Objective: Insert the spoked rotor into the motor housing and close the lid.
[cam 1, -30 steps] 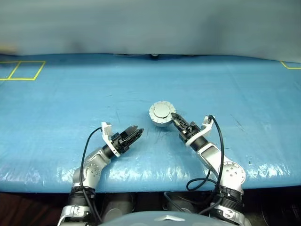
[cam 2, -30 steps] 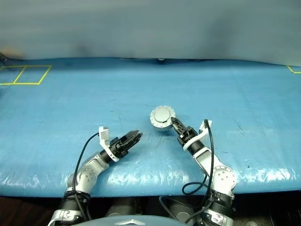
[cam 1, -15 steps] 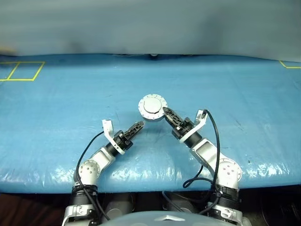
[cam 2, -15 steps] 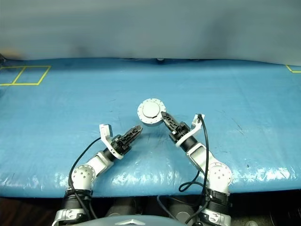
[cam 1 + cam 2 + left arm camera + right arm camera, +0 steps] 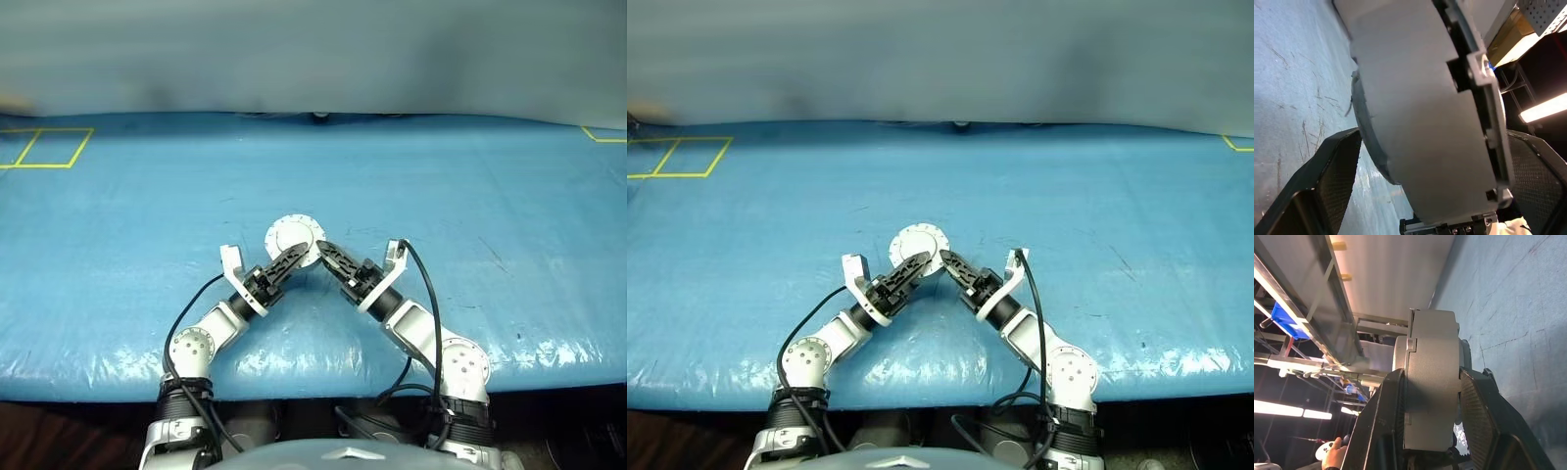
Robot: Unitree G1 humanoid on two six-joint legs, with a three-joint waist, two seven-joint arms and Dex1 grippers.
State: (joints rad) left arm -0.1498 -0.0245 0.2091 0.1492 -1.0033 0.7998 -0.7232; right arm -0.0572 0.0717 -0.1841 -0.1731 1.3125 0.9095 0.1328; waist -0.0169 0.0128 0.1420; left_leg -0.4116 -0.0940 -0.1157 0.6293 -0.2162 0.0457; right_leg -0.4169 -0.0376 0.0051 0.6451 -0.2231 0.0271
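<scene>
Next, I take the motor housing (image 5: 1422,115) squarely from my right gripper with my left gripper and set it down (image 5: 238,221), because it slants between my left gripper's open fingers.
The motor housing (image 5: 293,238) is a round silver case held up above the blue table (image 5: 470,196) near its middle. Its lid (image 5: 918,240) lies flat on it, plain grey face toward me. My right gripper (image 5: 326,253) is shut on the housing's rim; the right wrist view shows the case (image 5: 1432,396) edge-on, clamped between both fingers (image 5: 1382,431). My left gripper (image 5: 292,257) is open and straddles the housing from the other side, its fingers (image 5: 1327,181) standing off the case (image 5: 1420,122) with gaps on each side. The spoked rotor is out of view.
Yellow tape squares (image 5: 44,147) mark the table's far left corner, and a yellow mark (image 5: 602,135) the far right. A grey wall runs behind the table. The table's front edge (image 5: 323,367) lies just below both arms.
My right gripper carried the housing leftward and nearer. The left gripper opened wider, rolled, and came up so its fingers now straddle the housing.
</scene>
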